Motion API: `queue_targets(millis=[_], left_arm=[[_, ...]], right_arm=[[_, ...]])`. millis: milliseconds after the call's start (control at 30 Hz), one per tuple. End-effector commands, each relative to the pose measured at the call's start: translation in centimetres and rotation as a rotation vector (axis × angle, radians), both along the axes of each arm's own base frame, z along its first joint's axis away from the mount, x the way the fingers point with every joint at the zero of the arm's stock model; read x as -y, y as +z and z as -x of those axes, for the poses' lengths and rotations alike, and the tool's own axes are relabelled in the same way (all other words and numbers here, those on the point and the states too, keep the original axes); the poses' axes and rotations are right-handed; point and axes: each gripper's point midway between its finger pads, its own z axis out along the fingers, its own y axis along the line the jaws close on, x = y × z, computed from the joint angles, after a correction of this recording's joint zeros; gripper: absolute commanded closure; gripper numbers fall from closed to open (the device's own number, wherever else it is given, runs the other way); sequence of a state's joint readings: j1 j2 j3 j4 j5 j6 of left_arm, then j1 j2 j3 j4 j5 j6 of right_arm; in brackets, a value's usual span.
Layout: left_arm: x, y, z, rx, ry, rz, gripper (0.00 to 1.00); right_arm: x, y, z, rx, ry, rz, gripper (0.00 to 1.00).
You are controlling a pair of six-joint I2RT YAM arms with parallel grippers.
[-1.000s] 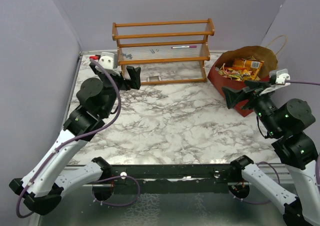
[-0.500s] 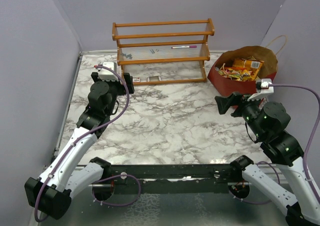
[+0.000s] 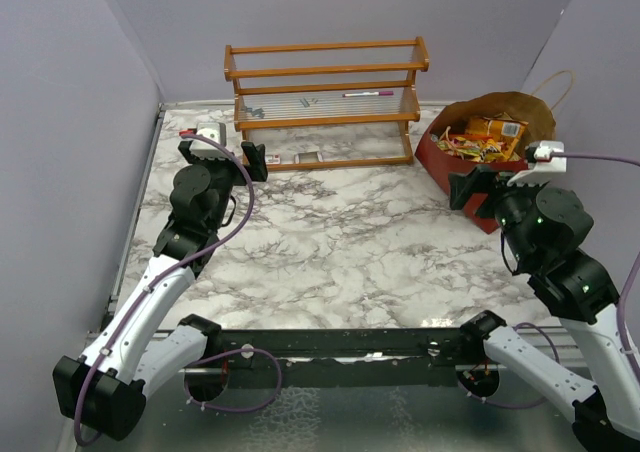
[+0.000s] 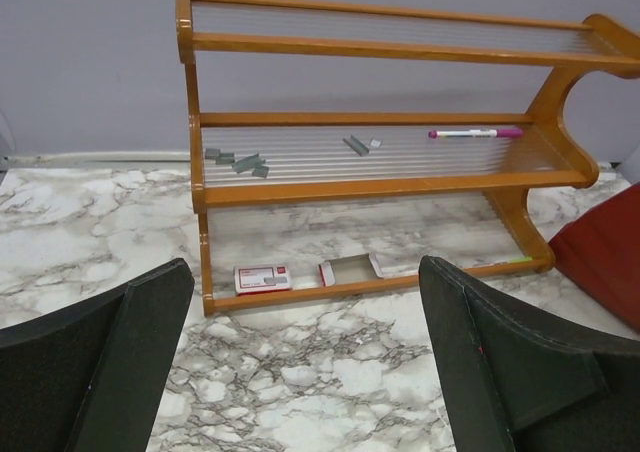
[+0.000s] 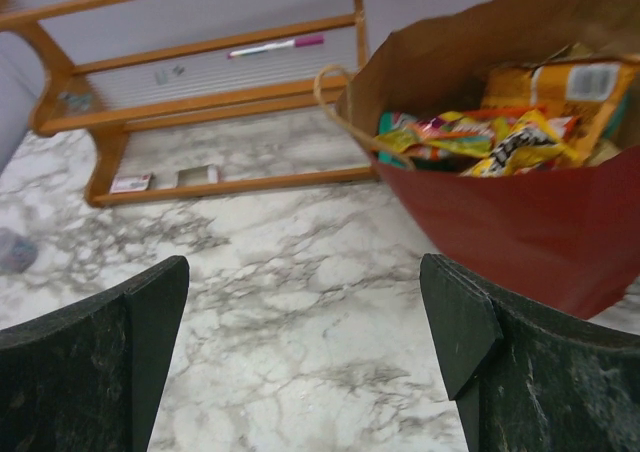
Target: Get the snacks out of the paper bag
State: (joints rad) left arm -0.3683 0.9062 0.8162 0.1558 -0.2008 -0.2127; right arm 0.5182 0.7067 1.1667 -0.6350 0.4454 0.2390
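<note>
The snacks sit lower than the rim of the paper bag, so it will come along upright and hold them in when I pull on its thin handle.
The paper bag, dark red outside and kraft brown inside, stands open at the far right of the marble table. Several snacks, orange, yellow and red packets, lie inside it. My right gripper is open and empty, just in front of the bag's near wall. In the right wrist view the bag sits at the upper right with the snacks showing over its rim, and the gripper is open above bare marble. My left gripper is open and empty, facing the rack; it also shows open in the left wrist view.
A wooden three-shelf rack stands at the back, with a pink pen and small grey pieces on its middle shelf. A small red-and-white box and an open box tray lie under it. Purple walls close in left, right and back.
My right gripper swung left, then back right toward the bag, still short of it. My left arm drew back from the rack, then held nearly still. Both grippers stayed open.
</note>
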Motion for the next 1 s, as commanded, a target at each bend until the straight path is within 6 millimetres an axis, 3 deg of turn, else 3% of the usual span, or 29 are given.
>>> queue_targets(millis=[0,233,400,600,667,767,967], left_arm=[[0.3,2.2,0.5,0.077,-0.03,0.043,0.01],[0.2,2.6,0.6,0.088,-0.027,0.064,0.01],[0.3,2.6,0.6,0.086,-0.03,0.075,0.01],[0.1,2.5,0.5,0.081,-0.021,0.079,0.01],[0.0,2.6,0.5,0.081,-0.017,0.079,0.01],[-0.1,2.5,0.4,0.079,-0.01,0.078,0.01],[-0.5,2.5,0.4,0.08,0.003,0.079,0.01]], right_arm=[[2.8,0.7,-2.1,-0.046,-0.171,0.232,0.0],[2.2,-1.6,-6.5,-0.118,-0.15,0.628,0.01],[3.2,-2.3,-9.3,-0.137,-0.265,0.842,0.0],[3.2,-2.0,-12.0,-0.123,-0.389,0.942,0.03],[2.8,-2.4,-12.8,-0.127,-0.379,0.953,0.12],[2.5,-3.2,-13.6,-0.16,-0.384,0.985,0.39],[2.5,-4.0,-13.5,-0.184,-0.37,0.942,0.8]])
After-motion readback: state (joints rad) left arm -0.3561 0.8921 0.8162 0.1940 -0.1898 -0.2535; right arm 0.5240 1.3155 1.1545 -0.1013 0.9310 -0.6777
